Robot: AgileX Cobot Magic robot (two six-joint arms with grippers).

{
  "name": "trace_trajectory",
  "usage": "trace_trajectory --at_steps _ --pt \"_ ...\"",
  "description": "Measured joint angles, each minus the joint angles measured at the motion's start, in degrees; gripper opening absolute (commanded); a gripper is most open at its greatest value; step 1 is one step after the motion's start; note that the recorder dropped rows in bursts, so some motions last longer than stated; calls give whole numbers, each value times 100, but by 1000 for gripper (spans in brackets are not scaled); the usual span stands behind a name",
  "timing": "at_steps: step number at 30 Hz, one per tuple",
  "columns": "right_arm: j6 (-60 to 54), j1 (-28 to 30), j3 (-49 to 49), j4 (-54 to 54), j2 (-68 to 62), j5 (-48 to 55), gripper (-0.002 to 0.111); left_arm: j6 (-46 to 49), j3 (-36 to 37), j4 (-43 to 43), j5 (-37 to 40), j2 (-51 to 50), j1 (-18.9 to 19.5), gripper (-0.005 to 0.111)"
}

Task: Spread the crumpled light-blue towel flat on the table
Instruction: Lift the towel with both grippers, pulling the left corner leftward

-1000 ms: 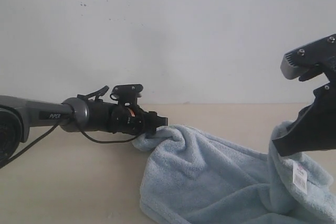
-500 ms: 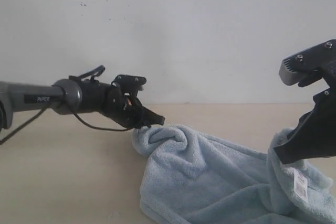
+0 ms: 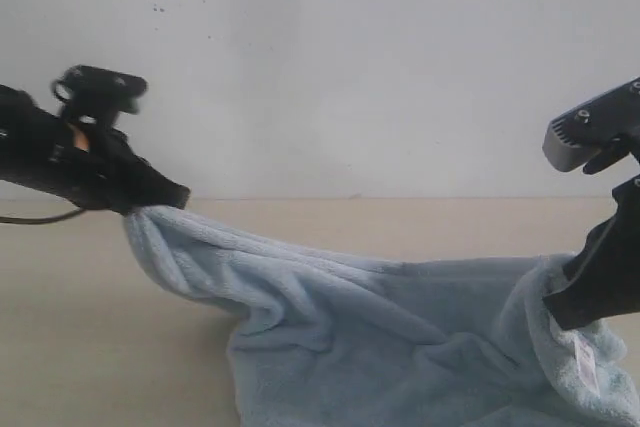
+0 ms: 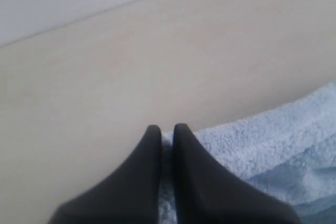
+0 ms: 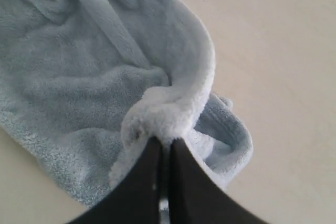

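Observation:
My right gripper should set down the towel end it pinches in a bunched fold [image 5: 167, 113], then grab a towel corner before it pulls the towel's edge taut.
The light-blue towel [image 3: 380, 327] hangs stretched between both grippers over the beige table [image 3: 100, 347], sagging in folds at the middle. My left gripper [image 3: 165, 199] is shut on the towel's left corner, held above the table; in the left wrist view, terry cloth [image 4: 262, 140] shows between the black fingers [image 4: 184, 150] of that gripper [image 4: 167, 132]. On the right, my right gripper [image 3: 575, 307] is shut on the other end of the towel [image 5: 79, 66], the edge bunched at its tip [image 5: 165, 142]. A white tag [image 3: 585, 362] hangs below it.
An off-white wall [image 3: 340, 67] rises behind the table's far edge. Bare table [image 5: 283, 77] surrounds the towel on the left and at the back.
My left gripper has swung far to the left and upward with the towel corner in it, pulling the crumpled cloth out into a long stretched span. The right gripper has barely moved.

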State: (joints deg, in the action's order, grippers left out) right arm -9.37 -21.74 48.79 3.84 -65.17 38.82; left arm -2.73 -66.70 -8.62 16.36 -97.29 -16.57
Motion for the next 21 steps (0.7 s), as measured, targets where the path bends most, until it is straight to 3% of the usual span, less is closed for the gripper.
trace_trajectory --at_steps 4,9,11,16,21 --pt "0 0 0 210 0 173 0 0 598 -225 195 1413 279 4" --pt "242 0 0 642 0 227 0 0 975 -495 997 3094 448 4" --pt "254 0 0 615 0 227 6 0 1031 -606 1283 3543 448 4" --pt "-563 -12 0 -600 0 -41 42 0 1136 -985 1839 4209 448 4" --pt "-1872 -358 0 -1972 -327 -502 39 0 1214 -1148 2221 4441 448 4"
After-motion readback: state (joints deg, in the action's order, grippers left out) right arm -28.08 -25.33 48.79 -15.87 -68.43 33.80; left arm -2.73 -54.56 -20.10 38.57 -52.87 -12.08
